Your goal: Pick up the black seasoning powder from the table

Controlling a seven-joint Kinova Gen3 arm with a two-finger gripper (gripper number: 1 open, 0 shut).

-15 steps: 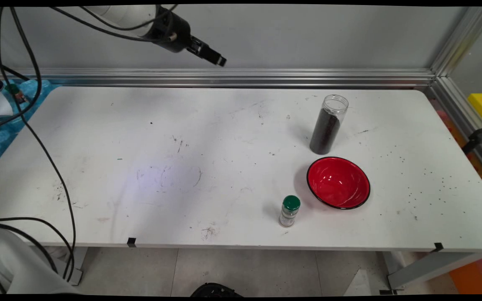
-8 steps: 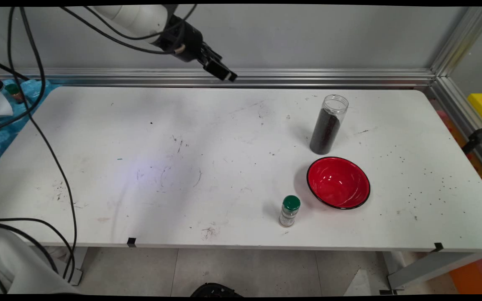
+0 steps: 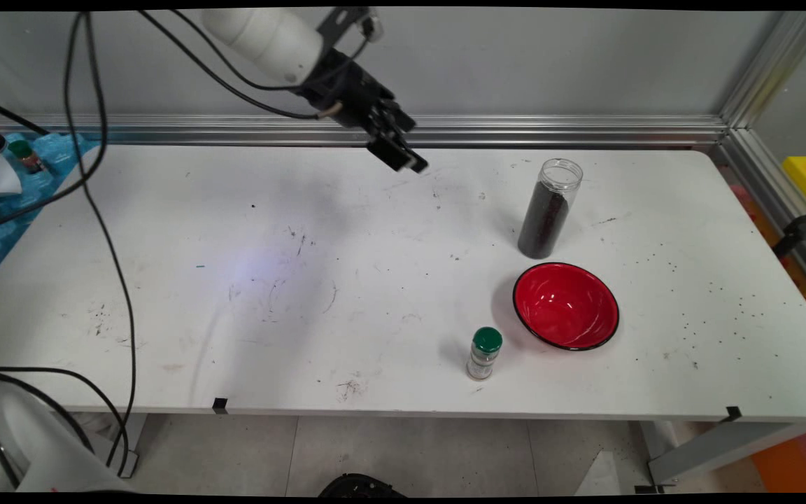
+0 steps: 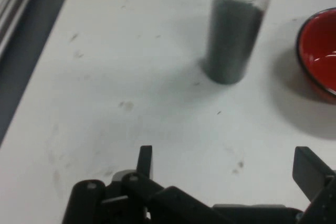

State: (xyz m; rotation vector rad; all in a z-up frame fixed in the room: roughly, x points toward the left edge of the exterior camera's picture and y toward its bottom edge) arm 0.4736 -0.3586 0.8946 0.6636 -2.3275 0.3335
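The dark grains [image 3: 544, 221] should pour out and pile up in the red bowl when I tilt the lidless jar, as loose dark specks [image 3: 720, 323] lie scattered nearby.
My black gripper [image 3: 405, 158] hangs over the far middle of the white table [image 3: 235, 280], tilted down to the right, open and holding nothing. In the hand view the gripper [image 4: 226, 167] has its fingers [image 4: 145, 159] spread wide over bare tabletop. Nearest to it is a tall clear lidless jar [image 3: 548, 208] of dark grains, upright to its right; the jar [image 4: 234, 35] appears ahead in the hand view. A red bowl [image 3: 566, 306] with a black rim sits just in front of the jar, and the bowl [image 4: 320, 56] shows at the hand view's right edge. A small green-capped shaker [image 3: 484, 353] stands left of the bowl.
An aluminium rail [image 3: 515, 129] runs along the table's back edge and down its right side. Black cables [image 3: 105, 231] hang over the table's left part. Dark specks [image 3: 718, 301] are scattered on the right of the table. Small bottles on blue cloth [image 3: 18, 168] lie off the left edge.
The gripper has come down and to the right, from up by the wall to just over the table's far edge, closer to the jar. Nothing on the table moved.
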